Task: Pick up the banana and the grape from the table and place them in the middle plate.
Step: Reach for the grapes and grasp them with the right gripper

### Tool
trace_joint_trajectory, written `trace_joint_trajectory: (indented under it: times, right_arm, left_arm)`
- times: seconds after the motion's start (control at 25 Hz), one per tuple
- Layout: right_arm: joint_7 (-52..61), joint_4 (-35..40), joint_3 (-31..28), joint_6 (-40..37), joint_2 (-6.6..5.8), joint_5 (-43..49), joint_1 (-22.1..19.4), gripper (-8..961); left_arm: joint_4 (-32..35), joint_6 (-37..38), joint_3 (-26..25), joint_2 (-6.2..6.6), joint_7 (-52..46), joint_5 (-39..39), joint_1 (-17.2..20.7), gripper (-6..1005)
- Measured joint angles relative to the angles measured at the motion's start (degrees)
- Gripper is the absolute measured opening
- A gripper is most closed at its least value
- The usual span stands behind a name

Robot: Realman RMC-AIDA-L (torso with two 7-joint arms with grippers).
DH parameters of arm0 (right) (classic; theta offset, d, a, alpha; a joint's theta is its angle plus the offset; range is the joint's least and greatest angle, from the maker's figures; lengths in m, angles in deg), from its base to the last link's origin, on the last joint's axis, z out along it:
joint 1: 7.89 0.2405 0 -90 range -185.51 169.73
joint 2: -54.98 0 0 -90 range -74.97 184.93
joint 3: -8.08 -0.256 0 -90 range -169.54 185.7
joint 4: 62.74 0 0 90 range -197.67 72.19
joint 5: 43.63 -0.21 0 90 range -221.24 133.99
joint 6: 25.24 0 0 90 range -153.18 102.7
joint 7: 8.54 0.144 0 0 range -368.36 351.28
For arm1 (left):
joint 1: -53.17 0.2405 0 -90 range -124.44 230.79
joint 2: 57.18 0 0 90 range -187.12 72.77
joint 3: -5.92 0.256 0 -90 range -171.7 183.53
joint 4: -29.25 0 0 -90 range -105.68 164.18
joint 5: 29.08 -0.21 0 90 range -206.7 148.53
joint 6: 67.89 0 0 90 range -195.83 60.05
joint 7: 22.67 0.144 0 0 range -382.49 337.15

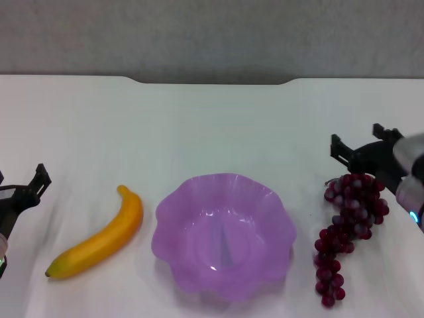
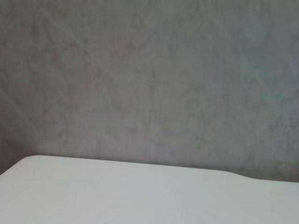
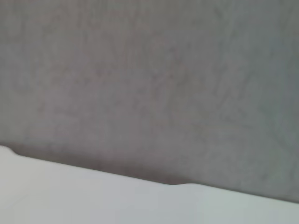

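The robot's right gripper has its open fingers out past the grape bunch's far end [image 1: 340, 179], so it should pull back, tilt down and reach for the top grapes [image 1: 356, 194].
The banana [image 1: 99, 240] lies on the white table [image 1: 218, 126], left of the purple middle plate [image 1: 173, 211], which holds nothing. The grape bunch [image 1: 344, 232] lies right of the plate. My right gripper [image 1: 361, 142] is open and sits just behind the bunch's far end, its dark fingers apart beyond the top grapes. My left gripper [image 1: 21, 180] is at the left edge, left of the banana and apart from it, fingers spread and empty. The wrist views show only the tabletop [image 2: 140, 196] and a grey wall.
The table's far edge has a notch [image 1: 212, 81] with a grey wall [image 1: 212, 33] behind it. Bare tabletop lies behind the plate and between the plate and each fruit.
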Motion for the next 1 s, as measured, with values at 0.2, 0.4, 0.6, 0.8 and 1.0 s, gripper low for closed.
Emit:
trace_joint_trajectory:
  times: [0.2,0.4,0.6,0.8,1.0]
  right_arm:
    - [-1.2,-11.4,-10.7,27.5,-0.01,0.0,-0.7,860]
    - [4.5,-15.1,-22.8,50.6,-0.16,0.3,2.7,861]
    - [8.4,-15.0,-32.8,61.9,-0.35,2.0,4.0,861]
    - [12.4,-11.9,-40.4,66.5,-0.47,8.8,6.4,861]
    - [11.3,-6.1,-40.9,66.8,-0.39,9.5,9.0,860]
  left_arm:
    - [0.2,0.0,0.0,0.02,0.0,0.0,0.0,883]
    - [0.2,-0.1,0.0,0.02,0.0,0.0,-0.1,883]
    - [0.3,-0.2,0.0,0.02,0.0,-0.1,-0.1,882]
    - [0.3,-0.2,0.0,0.02,0.0,0.0,0.0,882]
    - [0.3,-0.2,0.0,0.02,0.0,0.0,0.0,881]
